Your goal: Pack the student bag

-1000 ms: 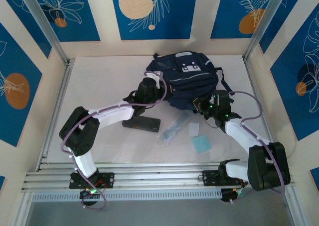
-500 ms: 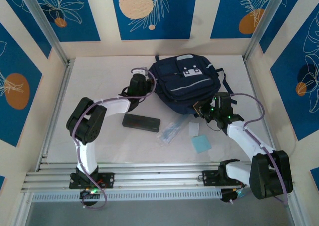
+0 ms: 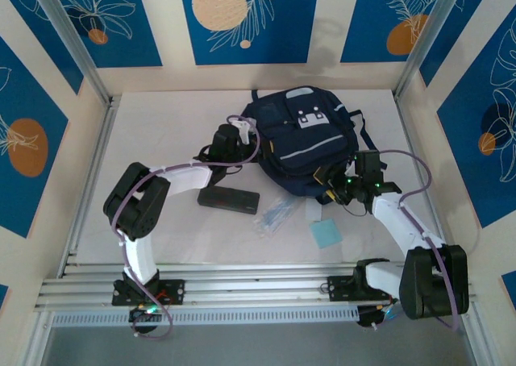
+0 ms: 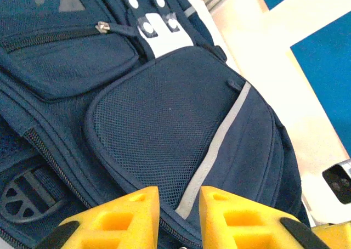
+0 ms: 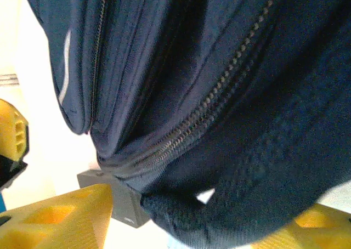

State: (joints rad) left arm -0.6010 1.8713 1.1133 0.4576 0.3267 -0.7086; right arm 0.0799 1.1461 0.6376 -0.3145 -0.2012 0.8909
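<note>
The student bag's front panel (image 3: pixel 310 151) will bend back and gape open when I pull it, because zip teeth (image 5: pixel 218 87) show along the loose padded fold.
The student bag (image 3: pixel 302 136), a navy backpack with grey stripes and a light patch, lies flat at the back of the table. My left gripper (image 3: pixel 242 139) is at its left edge. In the left wrist view the yellow fingers (image 4: pixel 129 213) of that gripper (image 4: pixel 179 199) stand a little apart over the bag's mesh pocket (image 4: pixel 159 128) and zip seam, pinching nothing. My right gripper (image 3: pixel 334 182) is at the bag's near right corner. In the right wrist view this gripper (image 5: pixel 205 219) is open wide, with a padded fold of the bag (image 5: pixel 236 205) lying loose between the fingers.
In front of the bag on the white table (image 3: pixel 161 132) lie a black case (image 3: pixel 230 198), a clear plastic packet (image 3: pixel 280 213), a white card (image 3: pixel 314 209) and a light blue pad (image 3: pixel 326 233). The case (image 5: pixel 118 205) sits well to the left of my right gripper. Walls enclose the table.
The bunched bag has dropped back flat on the table. Both grippers have opened and let go of its fabric; the left arm swung left, then slightly right.
</note>
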